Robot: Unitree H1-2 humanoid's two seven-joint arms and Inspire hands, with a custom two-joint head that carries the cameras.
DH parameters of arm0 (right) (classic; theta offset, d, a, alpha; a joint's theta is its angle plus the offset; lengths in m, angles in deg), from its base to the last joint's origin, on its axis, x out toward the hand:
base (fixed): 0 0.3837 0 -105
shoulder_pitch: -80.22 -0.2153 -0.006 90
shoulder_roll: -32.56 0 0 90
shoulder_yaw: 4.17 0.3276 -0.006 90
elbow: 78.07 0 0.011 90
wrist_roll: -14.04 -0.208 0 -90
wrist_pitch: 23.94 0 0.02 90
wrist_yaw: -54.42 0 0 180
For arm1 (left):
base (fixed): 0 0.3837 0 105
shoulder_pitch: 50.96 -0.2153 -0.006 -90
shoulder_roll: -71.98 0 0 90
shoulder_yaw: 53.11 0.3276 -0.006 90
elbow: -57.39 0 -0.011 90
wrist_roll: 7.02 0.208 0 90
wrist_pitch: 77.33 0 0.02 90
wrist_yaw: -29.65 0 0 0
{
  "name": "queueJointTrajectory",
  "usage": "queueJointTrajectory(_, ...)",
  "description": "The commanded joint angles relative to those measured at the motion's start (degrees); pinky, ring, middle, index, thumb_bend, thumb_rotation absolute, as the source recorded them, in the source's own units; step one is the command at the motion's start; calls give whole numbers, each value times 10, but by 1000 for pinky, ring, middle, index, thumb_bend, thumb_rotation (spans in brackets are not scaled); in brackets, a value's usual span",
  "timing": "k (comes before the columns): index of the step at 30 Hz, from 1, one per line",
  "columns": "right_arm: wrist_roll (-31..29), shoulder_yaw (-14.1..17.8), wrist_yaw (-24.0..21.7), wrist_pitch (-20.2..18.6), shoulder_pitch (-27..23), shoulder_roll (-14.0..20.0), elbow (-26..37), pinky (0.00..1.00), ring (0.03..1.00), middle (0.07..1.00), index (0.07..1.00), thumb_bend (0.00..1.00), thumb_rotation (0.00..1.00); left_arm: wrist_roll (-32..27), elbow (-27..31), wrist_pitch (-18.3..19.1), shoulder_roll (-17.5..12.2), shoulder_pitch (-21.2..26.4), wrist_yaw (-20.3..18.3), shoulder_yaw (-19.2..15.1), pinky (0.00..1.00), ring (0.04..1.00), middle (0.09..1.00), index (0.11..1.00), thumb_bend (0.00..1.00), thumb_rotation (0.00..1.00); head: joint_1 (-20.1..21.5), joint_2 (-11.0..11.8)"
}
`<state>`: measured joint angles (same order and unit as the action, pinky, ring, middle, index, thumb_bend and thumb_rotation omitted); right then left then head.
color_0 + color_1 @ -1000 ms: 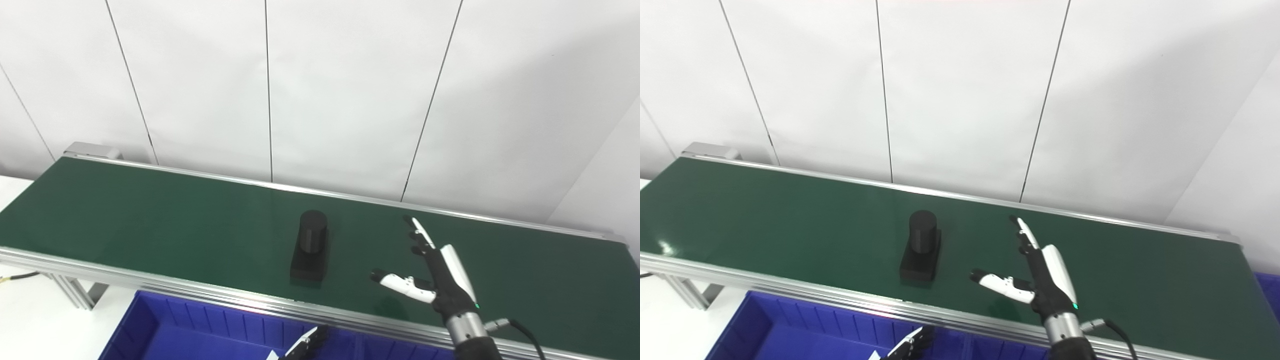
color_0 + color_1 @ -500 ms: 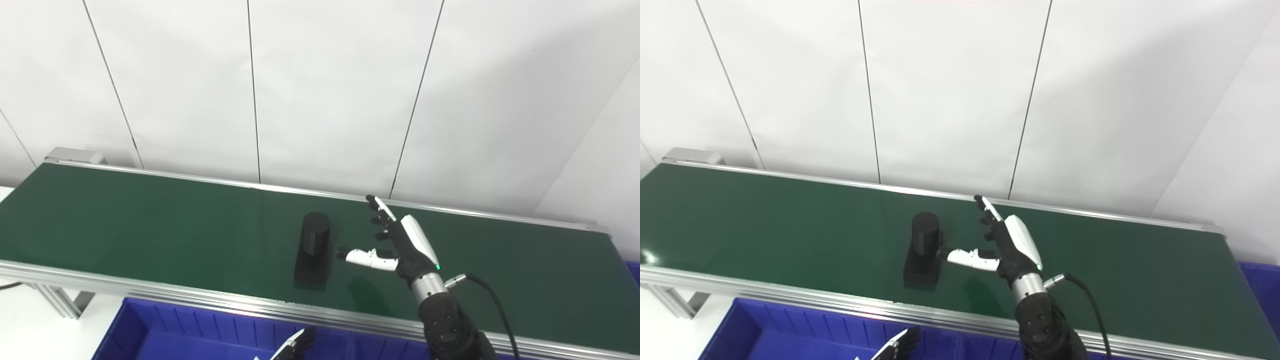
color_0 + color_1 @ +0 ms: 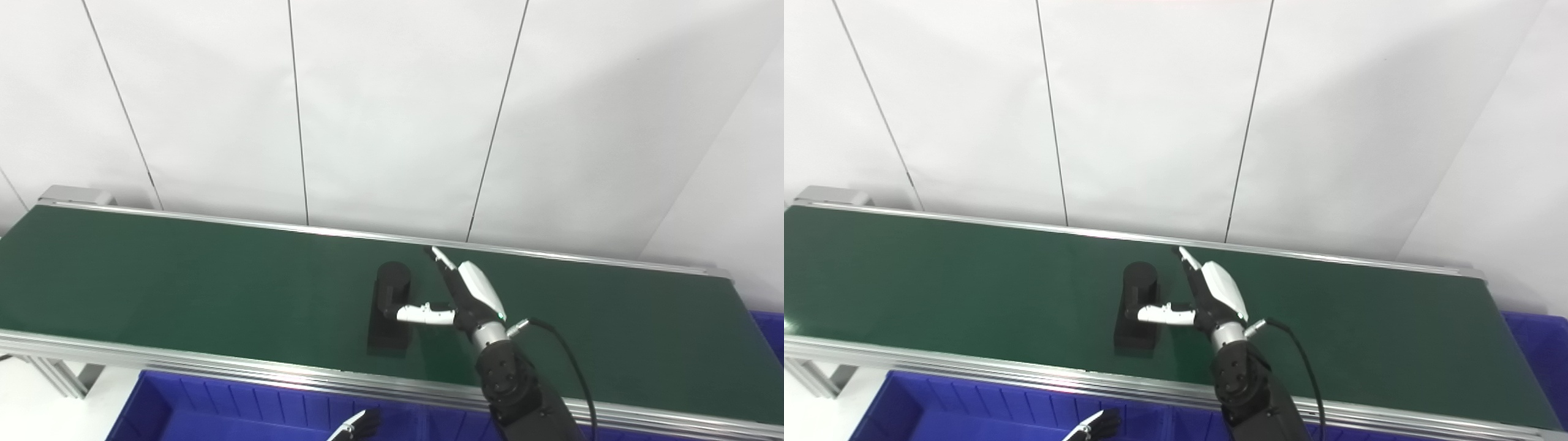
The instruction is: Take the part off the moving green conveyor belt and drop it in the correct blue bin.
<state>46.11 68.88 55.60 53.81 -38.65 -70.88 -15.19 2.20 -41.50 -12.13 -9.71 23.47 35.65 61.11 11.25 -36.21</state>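
Observation:
The black cylinder [image 3: 394,278] joins a flat base of the same black, so the rectangular base [image 3: 389,339] will come up too when the robot lifts the cylinder.
A black part [image 3: 390,305], an upright cylinder on a flat rectangular base, stands on the green conveyor belt [image 3: 184,288] near its middle. My right hand [image 3: 456,298] is open at the part's right side, fingers pointing away over the belt, its thumb across the front of the cylinder. Whether it touches the part I cannot tell. It also shows in the right eye view [image 3: 1200,294] beside the part [image 3: 1138,309]. Only the fingertips of my left hand [image 3: 355,427] show at the bottom edge, above the blue bin [image 3: 202,410].
The belt's aluminium rail [image 3: 245,370] runs along the near edge, with the blue bin just below it. A second blue bin [image 3: 1537,343] shows at the far right. A white panelled wall [image 3: 392,110] stands behind the belt.
My right hand has moved left and forward across the belt, from well apart to right beside the part, with its thumb now at the cylinder. The camera has shifted too.

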Motion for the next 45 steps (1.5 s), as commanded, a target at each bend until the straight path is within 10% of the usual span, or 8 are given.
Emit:
queueJointTrajectory(1, -1, 0, 27, 33, -36, -7, -4, 923, 939, 940, 952, 1000, 546, -4, 18, -21, -1, -2, -4, 4, 838, 865, 876, 876, 785, 848, 1, 0)
queueJointTrajectory(26, -21, -20, 141, 131, -111, -48, -201, 897, 880, 887, 889, 983, 386, 3, 81, -20, -5, -52, -20, -6, 836, 859, 871, 872, 804, 843, 7, -26)
queueJointTrajectory(30, -45, -10, 148, 151, -109, -62, -218, 586, 666, 781, 763, 803, 67, 0, 83, -20, -2, -54, -25, -10, 832, 858, 872, 871, 799, 833, 3, -29)
queueJointTrajectory(36, -83, 27, 181, 161, -101, -83, -235, 202, 403, 502, 500, 516, 0, 0, 82, -20, -1, -52, -29, -16, 833, 859, 872, 871, 786, 832, 8, -28)
queueJointTrajectory(45, -83, 33, 249, 179, -98, -90, -256, 154, 376, 450, 501, 509, 0, -28, 68, -21, -10, -37, -42, -24, 836, 861, 873, 870, 777, 821, 18, -23)
